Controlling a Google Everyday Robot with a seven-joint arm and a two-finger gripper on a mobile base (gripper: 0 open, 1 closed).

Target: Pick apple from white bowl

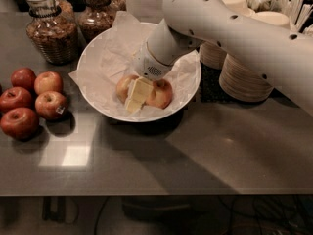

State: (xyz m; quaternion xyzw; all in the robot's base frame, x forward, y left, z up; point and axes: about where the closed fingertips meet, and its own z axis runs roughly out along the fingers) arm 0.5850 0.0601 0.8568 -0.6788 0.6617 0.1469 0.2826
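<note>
The robot's fingers are between the paler apple and the pink-orange apple (161, 94), so next the open gripper moves toward the paler apple (123, 87) and closes around it before lifting.
The white bowl (98, 62), wide and lined with crumpled white paper, stands at the middle back of the dark counter. Two apples lie in it. The paler, yellow-brown apple (122, 86) is on the left. A brighter pink-orange apple (162, 95) is on the right. My gripper (137, 96) reaches down into the bowl from the upper right. It sits between the two apples, right against the paler one and covering its right side. My white arm (234, 33) hides the bowl's far right rim.
Several dark red apples (29, 102) lie in a group at the left. Two glass jars (51, 28) stand behind them. Stacks of beige paper bowls (244, 80) stand to the right of the white bowl. The counter's front edge runs along the bottom.
</note>
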